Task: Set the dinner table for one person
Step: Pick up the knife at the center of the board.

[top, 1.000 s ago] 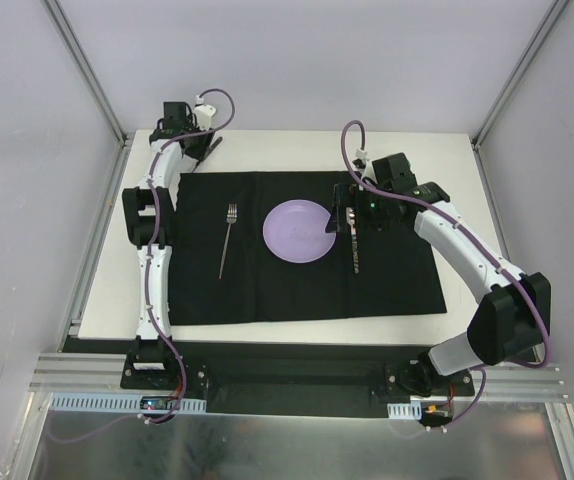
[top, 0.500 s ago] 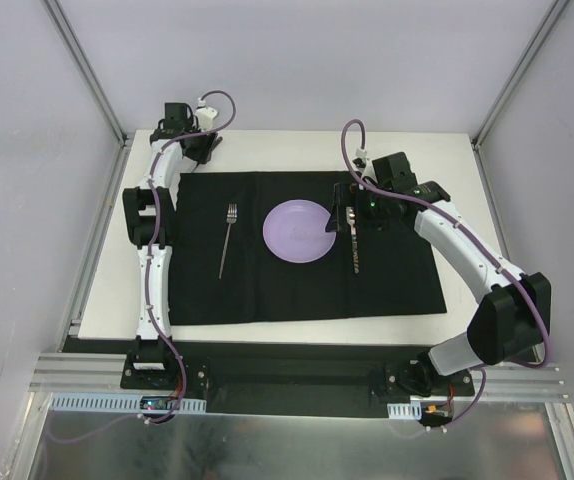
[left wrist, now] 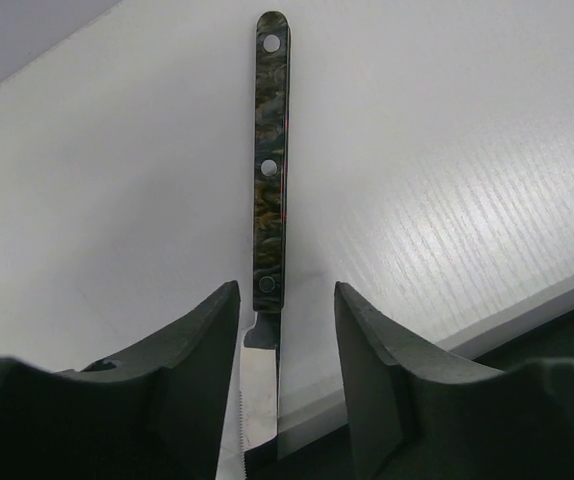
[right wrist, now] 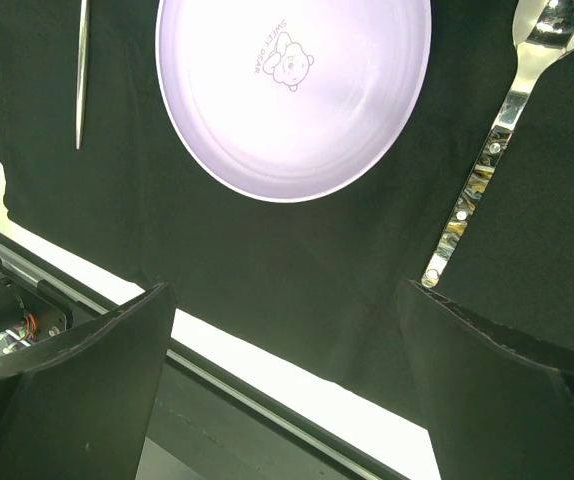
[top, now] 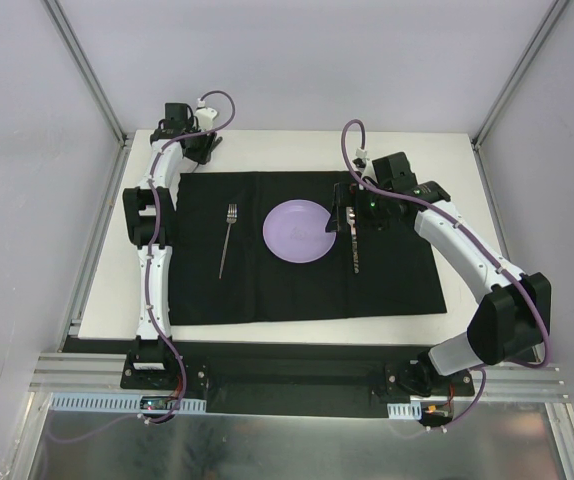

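Note:
Next, I close my left gripper and push the knife (top: 217, 142) toward the mat (top: 207, 186) before gripping its handle, since it lies past the mat at the table's far corner.
A knife (left wrist: 270, 150) with a dark marbled handle lies on the white dinner table (top: 287, 150) at its far left corner, beyond the black mat (top: 297, 290). My left gripper (top: 195, 148) is closing, and in the left wrist view (left wrist: 285, 330) its fingers stand either side of the serrated blade without touching it. On the mat lie a fork (top: 228, 240), a purple plate (top: 299, 231) and a spoon (top: 353, 245). My right gripper (top: 345, 212) is wide open and empty above the mat between the plate (right wrist: 292, 90) and the spoon (right wrist: 487, 160).
Grey frame rails (top: 87, 230) and white walls close in the table on the left, right and back. The fork (right wrist: 82, 70) lies left of the plate. The mat's front edge and a strip of white table (right wrist: 297, 370) show below the right gripper.
My left gripper has turned slightly and settled over the knife at the far left corner. The right arm, plate, fork and spoon have not visibly moved.

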You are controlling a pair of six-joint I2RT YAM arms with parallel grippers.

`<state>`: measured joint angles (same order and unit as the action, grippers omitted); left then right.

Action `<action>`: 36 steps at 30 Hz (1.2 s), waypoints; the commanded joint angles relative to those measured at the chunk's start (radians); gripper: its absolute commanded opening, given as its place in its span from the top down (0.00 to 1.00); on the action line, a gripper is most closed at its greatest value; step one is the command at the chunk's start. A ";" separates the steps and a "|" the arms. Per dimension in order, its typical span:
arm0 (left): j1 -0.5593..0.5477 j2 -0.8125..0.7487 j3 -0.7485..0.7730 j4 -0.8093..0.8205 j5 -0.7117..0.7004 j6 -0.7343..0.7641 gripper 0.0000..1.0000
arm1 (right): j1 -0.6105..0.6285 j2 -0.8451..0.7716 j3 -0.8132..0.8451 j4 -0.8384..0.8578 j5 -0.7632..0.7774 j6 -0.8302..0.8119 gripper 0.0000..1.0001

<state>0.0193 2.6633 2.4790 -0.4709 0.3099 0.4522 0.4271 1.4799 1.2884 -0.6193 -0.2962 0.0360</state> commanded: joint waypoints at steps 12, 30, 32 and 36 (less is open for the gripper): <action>-0.012 -0.020 0.021 -0.029 0.001 0.009 1.00 | 0.002 -0.030 0.043 -0.014 -0.001 -0.001 0.04; -0.009 -0.106 -0.074 0.176 0.009 -0.178 0.33 | 0.009 -0.029 0.017 0.023 -0.014 0.024 0.04; -0.010 -0.094 -0.058 0.175 -0.014 -0.184 0.30 | 0.009 -0.030 0.014 0.021 -0.011 0.022 0.04; 0.001 -0.098 -0.101 0.175 -0.034 -0.190 0.29 | 0.009 -0.030 0.008 0.023 -0.011 0.024 0.04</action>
<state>0.0189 2.6087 2.3726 -0.3195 0.3004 0.2966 0.4294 1.4796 1.2888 -0.6167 -0.2974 0.0509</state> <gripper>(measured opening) 0.704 0.964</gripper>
